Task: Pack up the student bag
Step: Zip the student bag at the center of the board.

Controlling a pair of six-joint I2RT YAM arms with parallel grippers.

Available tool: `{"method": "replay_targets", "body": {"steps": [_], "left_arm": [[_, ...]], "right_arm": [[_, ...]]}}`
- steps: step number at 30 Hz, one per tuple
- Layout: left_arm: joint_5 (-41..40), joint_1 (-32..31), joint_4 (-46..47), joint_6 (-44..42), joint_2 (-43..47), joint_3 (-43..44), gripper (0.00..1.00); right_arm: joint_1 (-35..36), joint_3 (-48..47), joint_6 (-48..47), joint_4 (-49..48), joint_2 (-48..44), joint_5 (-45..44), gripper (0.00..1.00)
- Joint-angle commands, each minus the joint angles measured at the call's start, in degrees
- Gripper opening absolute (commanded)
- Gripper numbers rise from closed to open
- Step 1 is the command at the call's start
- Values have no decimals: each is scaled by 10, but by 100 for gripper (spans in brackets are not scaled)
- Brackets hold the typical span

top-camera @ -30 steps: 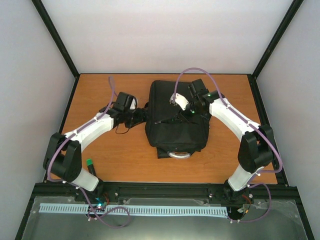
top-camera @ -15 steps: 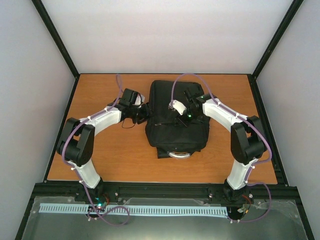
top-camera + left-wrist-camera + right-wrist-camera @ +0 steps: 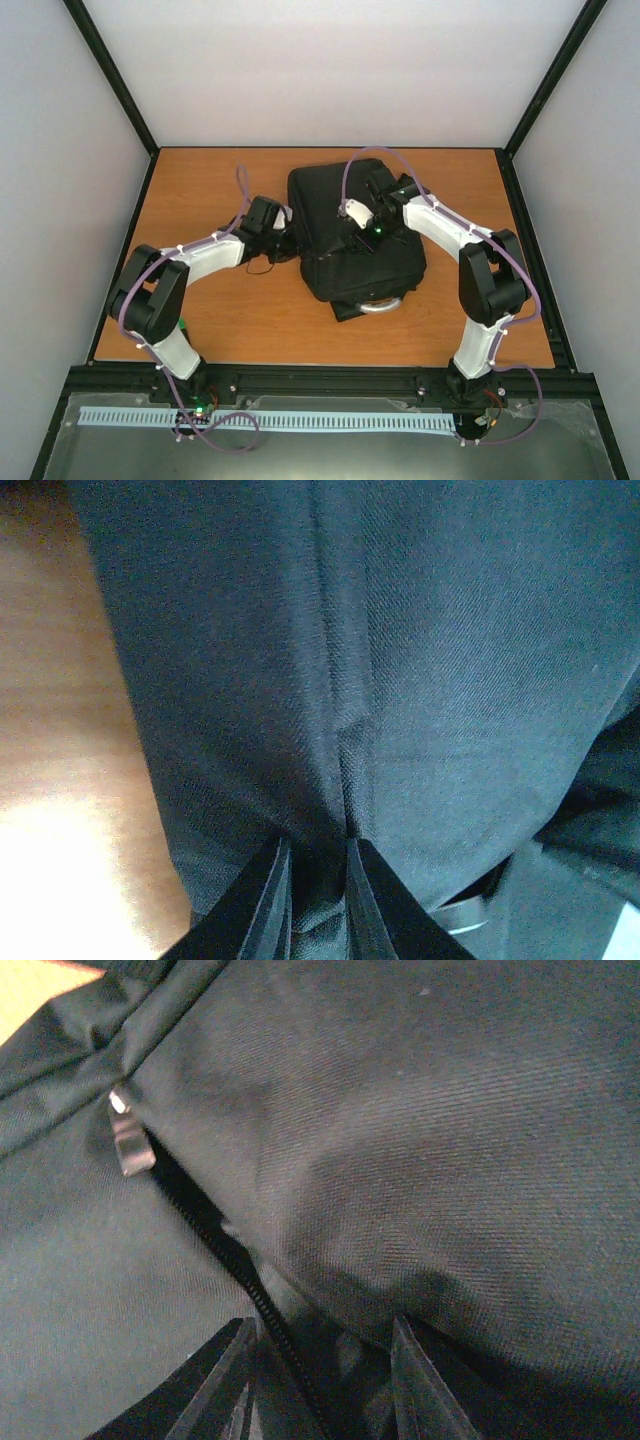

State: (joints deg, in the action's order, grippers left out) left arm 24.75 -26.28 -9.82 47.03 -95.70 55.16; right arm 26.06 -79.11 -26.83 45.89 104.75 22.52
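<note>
A shallow fold at the bag's side [image 3: 318, 870] is pinched in my left gripper, so that gripper should take a deeper hold and keep the bag steady before my right gripper pulls the zipper [image 3: 250, 1275].
The student bag [image 3: 350, 250], a large black fabric backpack, lies in the middle of the table, skewed, with its grey handle [image 3: 378, 306] toward me. My left gripper [image 3: 284, 236] is at the bag's left side. In the left wrist view it [image 3: 318, 880] is shut on a pinched fold of the black fabric [image 3: 400, 680]. My right gripper [image 3: 366, 236] sits on top of the bag. In the right wrist view it [image 3: 325, 1370] is closed on bunched fabric beside the open zipper [image 3: 225, 1250], whose metal pull [image 3: 128, 1145] hangs farther along.
The bag rests on an orange-brown wooden table [image 3: 200, 190] framed by black posts and white walls. A small green-topped object [image 3: 181, 325] lies near the left arm's base. A loop of the left gripper's own black cable shows under the left wrist.
The left arm swung in to the bag's left side and its jaws closed on the fabric. The bag has turned and shifted, its far end toward the left, and now bulges upward.
</note>
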Motion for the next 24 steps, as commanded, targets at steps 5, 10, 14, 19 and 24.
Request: {"method": "replay_targets", "body": {"steps": [5, 10, 14, 19, 24], "left_arm": [[-9, -90, 45, 50, 44, -62, 17], [-63, -93, -1, 55, 112, -78, 33], [-66, -93, -8, 79, 144, -88, 66], [-55, -94, 19, 104, 139, -88, 73], [-42, -97, 51, 121, 110, -81, 73]], "right_arm": [[-14, -13, 7, 26, -1, -91, 44], [-15, -19, 4, 44, -48, -93, 49], [-14, -26, 11, 66, -69, -65, 52], [-14, -30, 23, 94, -71, -7, 53], [-14, -29, 32, 113, -60, 58, 48]]}}
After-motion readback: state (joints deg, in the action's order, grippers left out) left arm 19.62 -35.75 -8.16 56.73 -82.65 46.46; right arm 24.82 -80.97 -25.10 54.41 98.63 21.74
